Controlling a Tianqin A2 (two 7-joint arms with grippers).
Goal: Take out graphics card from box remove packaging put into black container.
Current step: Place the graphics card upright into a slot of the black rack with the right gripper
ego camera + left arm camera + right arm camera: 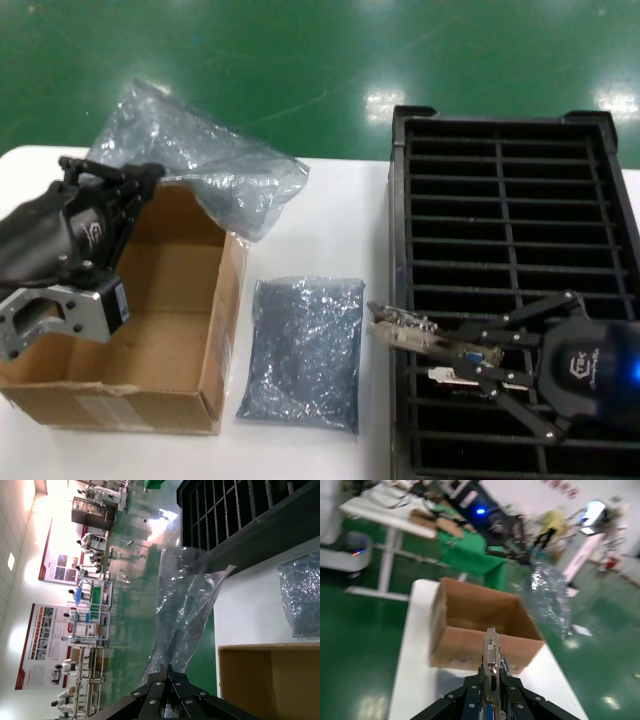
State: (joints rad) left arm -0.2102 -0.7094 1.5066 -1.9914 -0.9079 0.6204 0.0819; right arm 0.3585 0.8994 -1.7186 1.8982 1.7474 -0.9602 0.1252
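The graphics card sticks out past the black container's rim, close to a filled slot, so the robot's right gripper should pull it back over the next empty slot [465, 416].
My left gripper [148, 176] is over the far rim of the brown box [225, 330] and is shut on the packaging [205, 155], a clear crinkly bag hanging out past the table's back edge. The left wrist view shows this gripper [170, 669] pinching the bag [187, 600] at its tip. My right gripper [470, 348] hovers over the near left part of the black container [400, 250], shut on the graphics card [415, 332], which sticks out towards the table. In the right wrist view the card's silver bracket [491, 652] stands between the shut jaws of that gripper [491, 680].
A second grey-blue bag [302, 350] lies flat on the white table between box and container. The box [480, 630] is open at the top and nothing shows inside it. Green floor lies beyond the table's back edge.
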